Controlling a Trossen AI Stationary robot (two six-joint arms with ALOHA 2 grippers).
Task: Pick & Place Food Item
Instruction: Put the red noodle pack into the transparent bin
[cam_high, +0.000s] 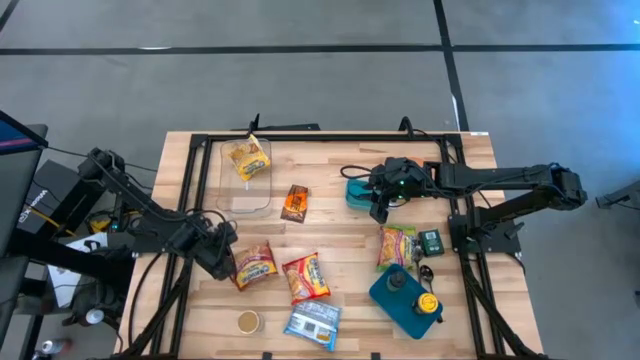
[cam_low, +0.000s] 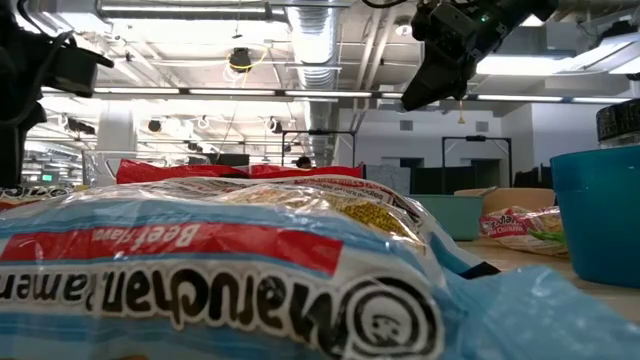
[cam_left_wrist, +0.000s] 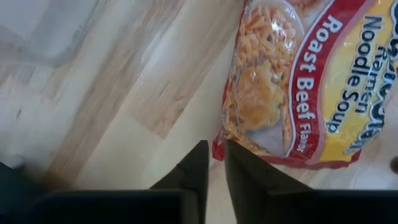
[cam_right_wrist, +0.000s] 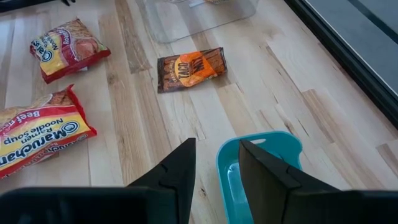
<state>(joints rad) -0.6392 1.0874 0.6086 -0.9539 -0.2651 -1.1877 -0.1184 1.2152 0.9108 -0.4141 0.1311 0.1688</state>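
Next, my left gripper opens its fingers wider and straddles the packet's red edge (cam_left_wrist: 224, 124) before lifting, because its fingers leave only a narrow gap beside the ramen packet's corner (cam_left_wrist: 218, 149).
A red-and-yellow Roast Beef ramen packet (cam_high: 254, 265) (cam_left_wrist: 298, 81) lies flat on the wooden table, front left of centre. My left gripper (cam_high: 225, 264) (cam_left_wrist: 215, 163) points down at the packet's left edge, with its fingertips beside the packet's corner (cam_left_wrist: 219, 149). They are open by only a narrow gap with nothing in it. My right gripper (cam_high: 381, 206) (cam_right_wrist: 214, 163) hangs open in the air over a teal tub (cam_high: 357, 193) (cam_right_wrist: 261, 163), clear of it in the low view (cam_low: 428, 90). My left gripper has one fingertip (cam_left_wrist: 231, 155) right beside the ramen packet's corner. I cannot tell whether it touches the packet.
A clear tub (cam_high: 240, 195) at the back left holds a yellow packet (cam_high: 247, 158). An orange-brown snack packet (cam_high: 294, 203) lies mid-table. More ramen packets (cam_high: 306, 277) (cam_high: 313, 323) (cam_high: 397, 247), an open blue tub with two small jars in it and a green box (cam_high: 430, 241) lie toward the front.
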